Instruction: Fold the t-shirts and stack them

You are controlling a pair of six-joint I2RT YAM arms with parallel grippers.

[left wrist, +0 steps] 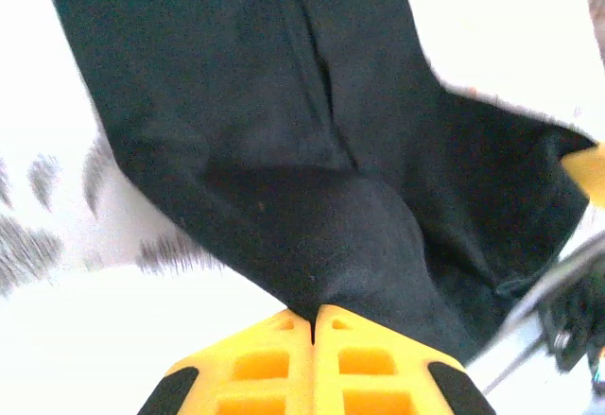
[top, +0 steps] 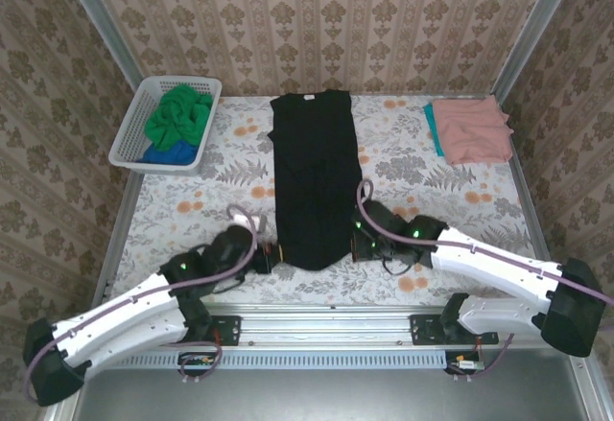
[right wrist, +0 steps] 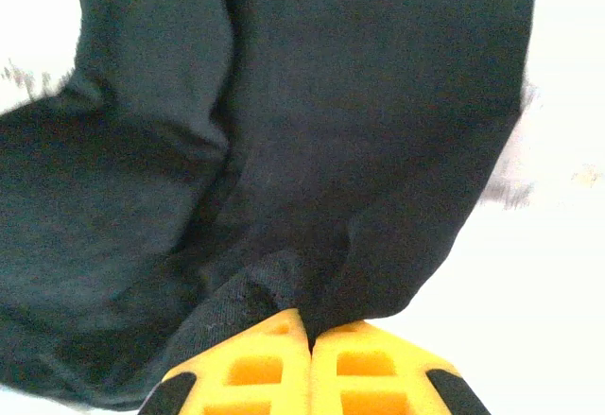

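Observation:
My grippers are holding the black t-shirt's near corners level (top: 286, 257). My left gripper should keep bringing its hem forward until it lies across the t-shirt's chest (top: 313, 152).
A black t-shirt (top: 313, 176) lies as a long narrow strip down the middle of the table, neck at the far end. My left gripper (top: 272, 254) is shut on its near left corner, the cloth (left wrist: 312, 207) pinched between the yellow fingers (left wrist: 260, 363). At the near right corner my right gripper (top: 357, 245) is likewise shut on the black cloth (right wrist: 312, 150). Folded salmon pink t-shirt (top: 470, 128) rests on a teal one (top: 432, 126) at the far right. Green t-shirt (top: 180, 116) and blue t-shirt (top: 168, 155) lie crumpled in the basket.
The white lattice basket (top: 129, 133) stands at the far left of the flowered table (top: 422, 167). Metal rails and patterned walls close in the table on three sides. Both arms reach in from the near edge.

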